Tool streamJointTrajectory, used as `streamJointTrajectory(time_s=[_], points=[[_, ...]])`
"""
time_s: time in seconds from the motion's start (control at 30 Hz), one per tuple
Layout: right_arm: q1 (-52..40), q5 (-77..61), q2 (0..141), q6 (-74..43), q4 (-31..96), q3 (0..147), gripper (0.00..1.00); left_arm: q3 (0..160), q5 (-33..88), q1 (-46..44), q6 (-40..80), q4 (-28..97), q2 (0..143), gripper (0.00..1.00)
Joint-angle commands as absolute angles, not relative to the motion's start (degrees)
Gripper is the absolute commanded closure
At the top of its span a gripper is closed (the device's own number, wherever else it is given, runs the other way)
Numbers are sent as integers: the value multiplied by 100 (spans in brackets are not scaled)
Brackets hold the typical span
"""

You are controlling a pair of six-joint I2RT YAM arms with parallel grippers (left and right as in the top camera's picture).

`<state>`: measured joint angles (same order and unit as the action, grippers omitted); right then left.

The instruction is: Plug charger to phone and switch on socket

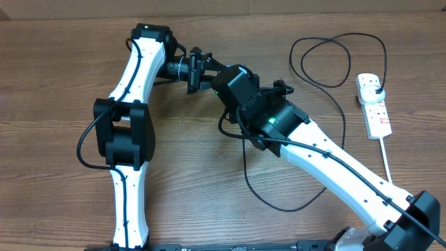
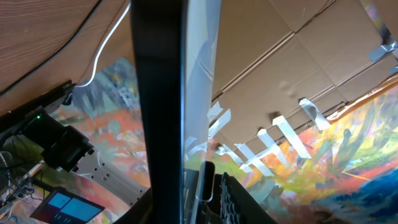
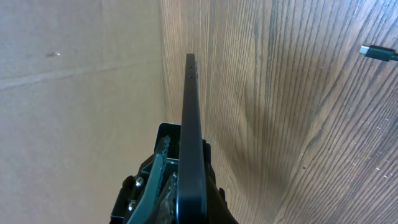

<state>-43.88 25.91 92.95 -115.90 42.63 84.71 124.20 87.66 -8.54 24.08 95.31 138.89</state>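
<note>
My right gripper is full with the phone [image 3: 192, 102] while the charger's connector lies loose, so my left gripper should take the phone before my right gripper picks up the connector [image 3: 378, 53].
The phone [image 3: 191, 124] is seen edge-on in the right wrist view, with my right gripper [image 3: 186, 180] shut on its lower end. Its free end points away over the table. In the left wrist view the phone [image 2: 158, 93] stands as a dark band with a reflective face between my left gripper's [image 2: 199, 193] jaws, which are open with a narrow gap at the textured pad [image 2: 231, 202]. Overhead, both grippers [image 1: 202, 72] [image 1: 224, 82] meet at the table's upper middle and hide the phone. The charger's cable [image 1: 293, 52] loops toward the socket [image 1: 374, 104]. Its connector tip [image 3: 378, 53] lies on the wood.
The socket's thick white lead [image 1: 387, 160] runs toward the near right edge. A white charger plug [image 1: 377, 88] sits in the socket's far end. A cardboard wall [image 3: 81, 74] stands behind the table. More black cable [image 1: 279, 207] loops beneath the right arm.
</note>
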Motion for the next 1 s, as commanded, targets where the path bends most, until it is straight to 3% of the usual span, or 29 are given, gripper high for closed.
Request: streamJointTrajectory(time_s=[0.0, 0.2, 0.4, 0.5, 0.57, 0.7, 0.77, 0.83, 0.97], points=[[-4377, 2534, 9032, -12296, 4233, 8591, 96, 12543, 8794, -864, 2445, 9498, 13821, 74], [-4377, 2517, 9032, -12296, 4235, 8591, 96, 12543, 8799, -864, 2447, 9421, 13821, 81], [-4377, 2338, 9032, -12136, 4228, 8591, 96, 12543, 8814, -864, 2451, 9424, 13821, 96], [-4377, 2300, 9032, -11817, 4228, 8591, 95, 12543, 8814, -864, 2449, 9424, 13821, 96], [-4377, 2303, 9032, -11618, 4228, 8591, 80, 12543, 8812, -864, 2445, 9424, 13821, 96], [-4375, 2305, 9032, -11034, 4165, 8591, 29, 12543, 8809, -864, 2440, 9415, 13821, 96], [-4353, 2307, 9021, -10628, 4128, 8591, 14, 12543, 8807, -864, 2418, 9362, 13821, 96], [-4300, 2305, 8980, -10082, 4121, 8591, 1, 12543, 8777, -856, 2375, 9172, 13821, 96], [-4147, 2303, 8746, -8637, 4211, 8591, 0, 12543, 8018, -753, 2375, 8523, 13821, 96]])
